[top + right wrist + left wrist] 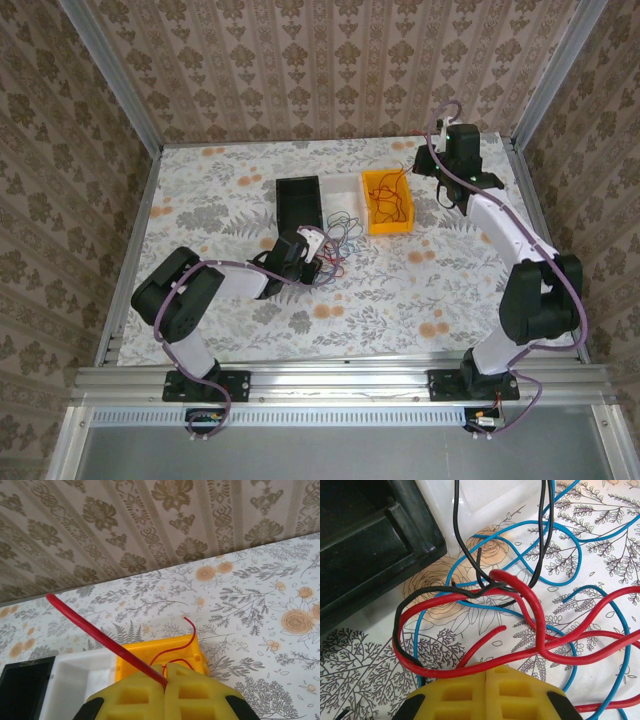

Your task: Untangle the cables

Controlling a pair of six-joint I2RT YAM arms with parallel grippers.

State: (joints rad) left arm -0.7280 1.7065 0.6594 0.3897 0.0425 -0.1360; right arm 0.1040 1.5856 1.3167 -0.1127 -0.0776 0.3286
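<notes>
My right gripper should swing back over the bin (388, 202) and lower the red cable inside, because it is holding the cable's end out past the yellow bin's rim (407, 173).
The cables lie in a loose tangle (340, 235) of red, blue and black wires on the floral table, in front of the white bin. In the left wrist view a thick red cable (470, 669) runs right across my left gripper's (486, 670) closed yellow pads, looped with blue cable (560, 535) and black cable (456, 525). My left gripper (318, 243) sits at the tangle's left side. My right gripper (166, 674) is shut on a red cable (100, 637) sticking out up-left. It hovers over the yellow bin (196, 652), which holds more red cable (388, 195).
Three bins stand in a row at the table's middle back: black bin (298, 205), white bin (342, 192), yellow bin (372, 225). The black bin's corner (370, 540) is close to the tangle's upper left. Patterned walls enclose the table.
</notes>
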